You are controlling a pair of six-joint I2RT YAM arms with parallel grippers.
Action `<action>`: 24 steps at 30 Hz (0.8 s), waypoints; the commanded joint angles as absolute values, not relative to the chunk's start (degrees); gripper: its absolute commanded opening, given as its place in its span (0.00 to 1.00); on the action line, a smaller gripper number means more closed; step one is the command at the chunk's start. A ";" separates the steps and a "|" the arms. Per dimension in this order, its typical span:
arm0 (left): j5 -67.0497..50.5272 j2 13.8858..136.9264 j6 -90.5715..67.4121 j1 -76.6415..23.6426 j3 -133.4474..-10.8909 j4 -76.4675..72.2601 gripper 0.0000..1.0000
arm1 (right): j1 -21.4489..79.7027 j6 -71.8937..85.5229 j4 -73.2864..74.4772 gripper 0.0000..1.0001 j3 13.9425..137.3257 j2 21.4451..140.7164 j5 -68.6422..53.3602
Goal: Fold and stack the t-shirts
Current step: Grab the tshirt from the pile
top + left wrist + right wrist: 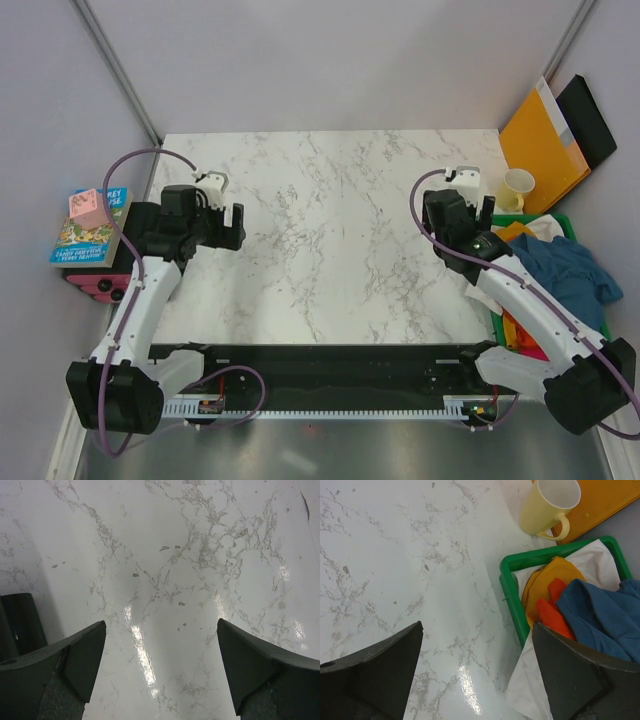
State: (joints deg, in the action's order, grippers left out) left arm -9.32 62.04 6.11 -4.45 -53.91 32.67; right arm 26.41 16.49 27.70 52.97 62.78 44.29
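The orange shirt [553, 616] will get dragged partway out when I pull the teal-blue shirt [585, 607], because the teal-blue shirt lies bunched on top of it.
The t-shirts lie bunched in a green bin [555, 218] off the table's right edge. A dark teal-blue shirt [565, 270] is on top, over orange, yellow and pink ones [530, 350]. The right wrist view shows the teal-blue shirt [605, 615], the orange shirt [552, 612], the yellow shirt [545, 580] and a white sheet [530, 680] draped over the bin rim [512, 595]. My right gripper [468, 198] [477, 626] is open and empty over the marble table, just left of the bin. My left gripper [238, 225] [161, 625] is open and empty over the table's left side.
A pale yellow mug [517, 187] [547, 507] stands at the back right beside an orange envelope [540, 140] [600, 500] and a black flat object [590, 120]. A book [88, 232] with a pink cube [88, 207] on it lies off the left edge.
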 commanded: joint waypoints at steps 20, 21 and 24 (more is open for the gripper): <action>-14.50 63.46 2.46 -3.78 -60.83 28.39 1.00 | 6.42 29.35 38.31 0.81 58.65 58.28 38.86; -15.20 62.93 2.55 -3.78 -60.21 28.13 1.00 | 6.42 30.14 38.84 0.82 57.41 56.62 36.93; -16.26 62.84 2.37 -3.87 -58.19 27.69 1.00 | 6.50 33.65 42.18 0.90 53.01 53.02 36.12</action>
